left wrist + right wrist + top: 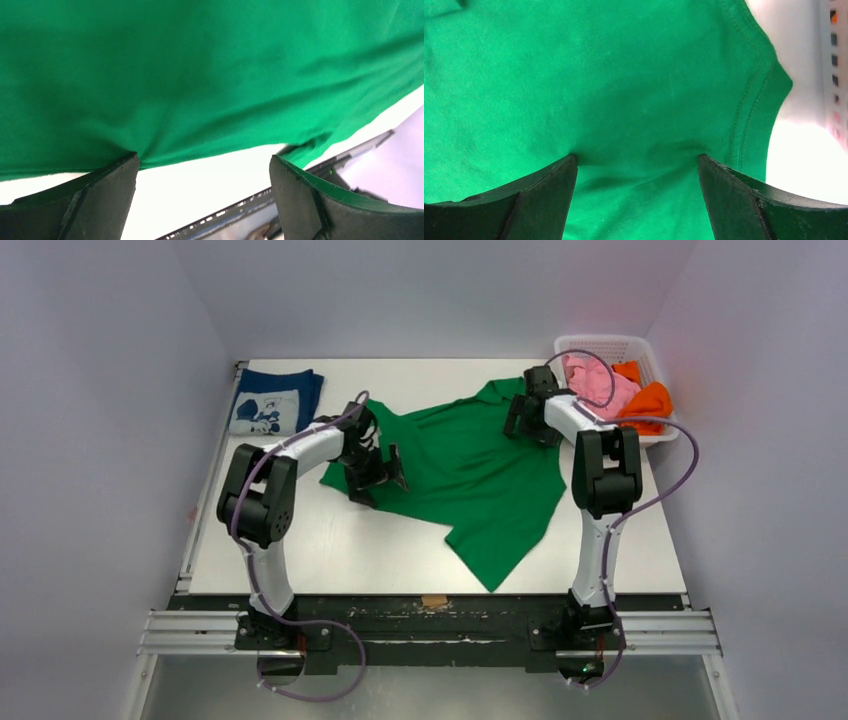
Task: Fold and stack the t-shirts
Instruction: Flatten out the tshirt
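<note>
The green t-shirt's near end (488,565) sticks out crooked toward the black bar, so my right gripper should leave the t-shirt's far hem, grab that end (515,550) and raise it.
A bright green t-shirt (480,475) lies spread and creased across the middle of the white table. A navy blue t-shirt with a white print (272,400) lies folded at the far left. My left gripper (378,472) is open at the green shirt's left edge; in the left wrist view (205,165) its fingertips touch the cloth's edge with bare table between them. My right gripper (528,420) is open at the shirt's far right part; in the right wrist view (636,162) its fingertips press down on the green t-shirt (614,90) near a stitched hem.
A white basket (640,350) at the far right corner holds a pink shirt (595,380) and an orange shirt (648,398). The table's near edge has a black rail (430,605). Grey walls close in the sides and back.
</note>
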